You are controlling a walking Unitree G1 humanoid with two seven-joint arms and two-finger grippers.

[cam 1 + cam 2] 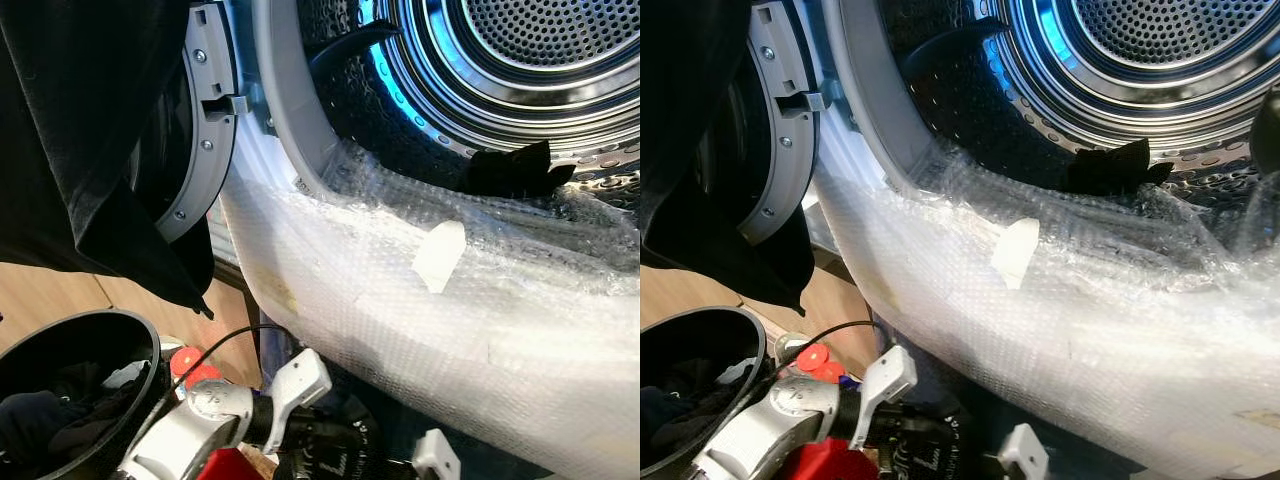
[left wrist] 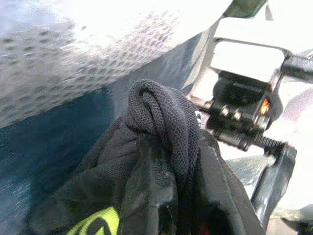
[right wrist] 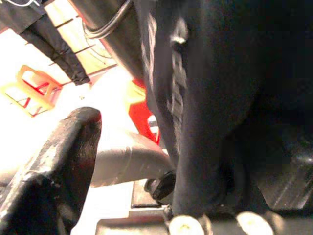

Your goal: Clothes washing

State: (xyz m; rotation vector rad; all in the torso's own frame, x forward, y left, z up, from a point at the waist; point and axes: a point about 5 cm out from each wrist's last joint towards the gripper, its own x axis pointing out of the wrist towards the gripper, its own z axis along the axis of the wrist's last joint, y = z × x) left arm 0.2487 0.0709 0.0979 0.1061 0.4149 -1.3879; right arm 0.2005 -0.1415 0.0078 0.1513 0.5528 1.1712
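Observation:
Pale print point(image 3: 178, 93) runs out of sight around the dark knitted garment's fold point(image 3: 210, 112), so I expect big lettering to appear when I carry the garment to the drum.
The washing machine drum point(image 1: 530, 60) stands open ahead, lit blue inside, with a black garment point(image 1: 515, 170) lying at its front lip. Low in front of the machine, my left gripper point(image 2: 181, 196) is shut on a dark knitted garment point(image 2: 161, 122) with a yellow-green mark; the same bundle point(image 1: 325, 455) shows below my silver left wrist point(image 1: 215, 405). In the right wrist view my right gripper point(image 3: 166, 171) is open, and dark cloth point(image 3: 210, 98) hangs against one finger point(image 3: 286, 171) while the other finger point(image 3: 54, 161) stands apart.
Bubble wrap point(image 1: 480, 310) covers the machine's front below the opening. The grey door point(image 1: 205, 130) is swung open at the left with black cloth point(image 1: 80, 140) draped over it. A black basket point(image 1: 75, 335) with dark clothes sits at lower left on the wooden floor.

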